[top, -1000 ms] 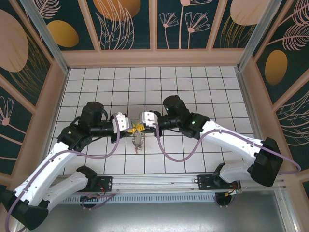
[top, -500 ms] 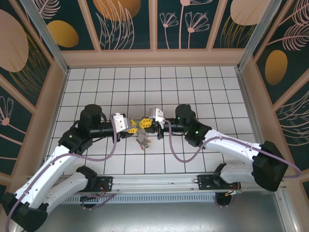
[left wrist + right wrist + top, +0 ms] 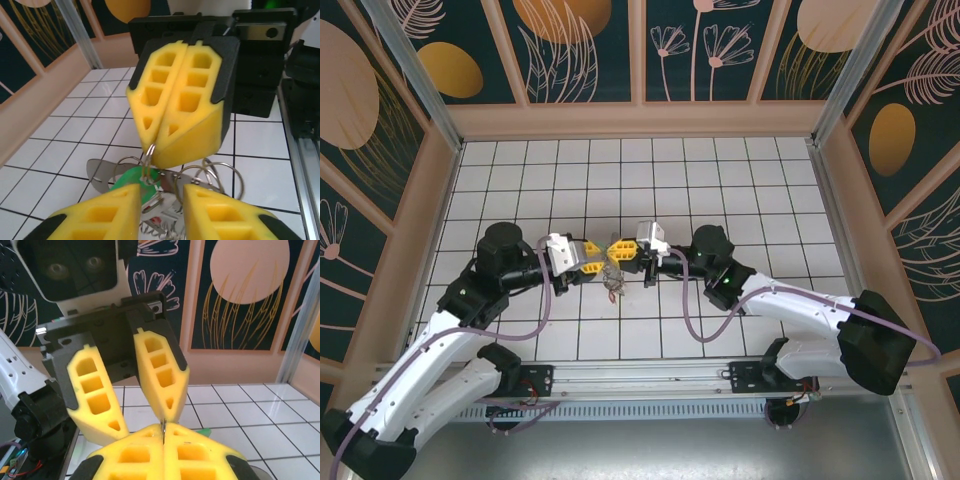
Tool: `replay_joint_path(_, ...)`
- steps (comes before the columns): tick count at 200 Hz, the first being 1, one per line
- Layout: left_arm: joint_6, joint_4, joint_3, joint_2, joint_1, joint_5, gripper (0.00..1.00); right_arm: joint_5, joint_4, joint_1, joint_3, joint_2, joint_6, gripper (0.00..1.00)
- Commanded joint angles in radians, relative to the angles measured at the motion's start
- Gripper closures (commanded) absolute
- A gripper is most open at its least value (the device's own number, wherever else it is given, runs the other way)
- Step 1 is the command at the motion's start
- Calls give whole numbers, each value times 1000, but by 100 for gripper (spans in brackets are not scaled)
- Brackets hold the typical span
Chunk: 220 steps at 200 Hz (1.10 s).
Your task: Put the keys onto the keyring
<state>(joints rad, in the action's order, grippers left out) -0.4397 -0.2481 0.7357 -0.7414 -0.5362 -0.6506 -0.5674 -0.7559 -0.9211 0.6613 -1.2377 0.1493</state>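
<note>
I should clamp the keyring's lower part [image 3: 147,175] with my left gripper before my right gripper opens and takes it again, as the keyring [image 3: 150,151] hangs from my right gripper alone.
In the top view my two grippers meet tip to tip over the middle of the tiled floor. My right gripper [image 3: 621,252] [image 3: 163,434] is shut on a thin metal wire loop [image 3: 148,156], the keyring as far as I can tell. From it hangs a bunch of keys [image 3: 612,285] with a green tag [image 3: 131,181] [image 3: 204,432], silver blades [image 3: 100,172] and several wire rings [image 3: 220,175]. My left gripper [image 3: 592,256] [image 3: 160,207] faces it, open, its yellow fingers [image 3: 95,390] on either side of the bunch, gripping nothing.
White tiled floor [image 3: 620,180] inside a walled pen with dark patterned panels. The wooden kerb [image 3: 415,250] runs along the left side and the metal rail [image 3: 650,375] along the near edge. Purple cables [image 3: 695,320] loop off both arms.
My left gripper's fingers have parted. The right arm has swung its elbow to the right, still pinching the loop; the bunch stays hanging between the tips.
</note>
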Motion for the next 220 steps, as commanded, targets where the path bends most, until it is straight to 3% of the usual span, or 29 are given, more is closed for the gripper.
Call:
replay_joint_path(1,-7,-54,-11,32,-2,98,68,-14,-152,-18,0,19,-24,100)
replay_joint_path(24,50,-36,-13,28,-2,108,65,-19,-143,-22,-1,21,-15,100)
replay_joint_path(46,89,17,-13,9,-2,48,65,-20,-139,-27,-2,14,-9,100)
replay_joint_path(84,122,76,-5,-22,-2,-73,72,-13,-117,-38,9,9,10,100)
replay_joint_path(131,122,83,6,-16,-1,-123,75,-4,-64,-42,12,13,46,100)
replay_joint_path(189,119,90,1,5,-1,-132,88,5,-3,-45,18,13,86,100)
replay_joint_path(220,107,78,8,0,-1,-117,100,20,87,-44,30,20,143,100)
